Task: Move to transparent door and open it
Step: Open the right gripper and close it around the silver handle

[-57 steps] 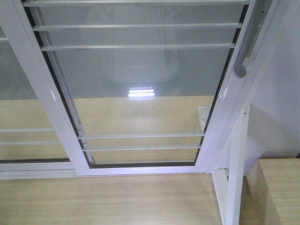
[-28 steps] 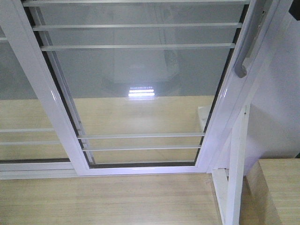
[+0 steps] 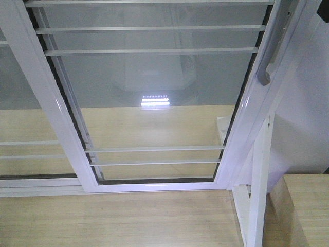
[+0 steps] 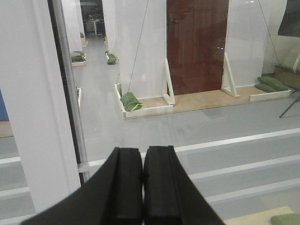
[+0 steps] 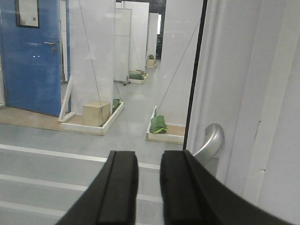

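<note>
My gripper will slide the transparent door point(image 3: 157, 128) sideways along a second glass panel point(image 3: 31, 149) when it pulls the transparent door's handle, because that panel overlaps the transparent door's edge.
The transparent door point(image 3: 154, 98) fills the front view: clear glass in a white frame crossed by thin white bars. Its curved grey handle point(image 3: 268, 56) runs along the right edge. In the right wrist view the handle point(image 5: 211, 139) sits just right of and beyond my right gripper point(image 5: 149, 157), which is open by a narrow gap and holds nothing. My left gripper point(image 4: 143, 152) is shut and empty. It faces the glass point(image 4: 211, 122), with the white frame post point(image 4: 33, 103) to its left.
A second white-framed glass panel point(image 3: 20, 118) without a handle overlaps on the left. White frame posts point(image 3: 259, 180) and a wooden box point(image 3: 303, 206) stand at the lower right on the wood floor point(image 3: 118, 221). A dark part point(image 3: 325, 11) shows in the top right corner.
A dark part has come into the top right corner of the front view. The door and its handle have not moved.
</note>
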Motion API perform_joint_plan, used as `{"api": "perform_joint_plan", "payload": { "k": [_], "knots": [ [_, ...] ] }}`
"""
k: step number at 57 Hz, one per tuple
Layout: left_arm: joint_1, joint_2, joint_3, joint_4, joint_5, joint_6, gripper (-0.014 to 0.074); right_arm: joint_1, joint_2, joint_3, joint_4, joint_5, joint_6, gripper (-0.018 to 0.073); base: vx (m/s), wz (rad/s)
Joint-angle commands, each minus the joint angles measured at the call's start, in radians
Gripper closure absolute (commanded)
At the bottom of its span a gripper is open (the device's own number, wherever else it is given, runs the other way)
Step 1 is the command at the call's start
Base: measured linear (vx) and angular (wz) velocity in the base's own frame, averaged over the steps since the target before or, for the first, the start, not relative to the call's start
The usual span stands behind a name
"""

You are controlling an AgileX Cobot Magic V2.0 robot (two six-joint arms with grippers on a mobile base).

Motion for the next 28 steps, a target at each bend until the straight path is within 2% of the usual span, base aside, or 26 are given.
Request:
{"api": "perform_joint_plan", "payload": {
  "k": [1,6,12,19,28],
  "knots": [
    [-0.002,-0.010,-0.041,-0.012,-0.083,-0.009,0.0267,-0.006,-0.011,-0.035,-0.004,-0.074,-0.009,0.0140,0.00,0.00],
    [-0.002,-0.010,-0.041,-0.012,-0.082,-0.009,0.0176,-0.006,-0.011,-0.035,-0.004,-0.075,-0.009,0.0012,0.00,0.00],
    [-0.002,-0.010,-0.041,-0.012,-0.082,-0.009,0.0109,-0.006,-0.010,-0.035,0.001,-0.074,-0.005,-0.0081,0.00,0.00],
    [-0.002,-0.010,-0.041,-0.012,-0.083,-0.009,0.0090,-0.006,0.016,-0.035,0.002,-0.070,0.023,-0.0094,0.00,0.00],
    [-0.002,-0.010,-0.041,-0.012,-0.083,-0.010,0.0090,-0.007,0.097,-0.035,-0.002,-0.028,0.018,-0.0060,0.00,0.00]
  ]
}}
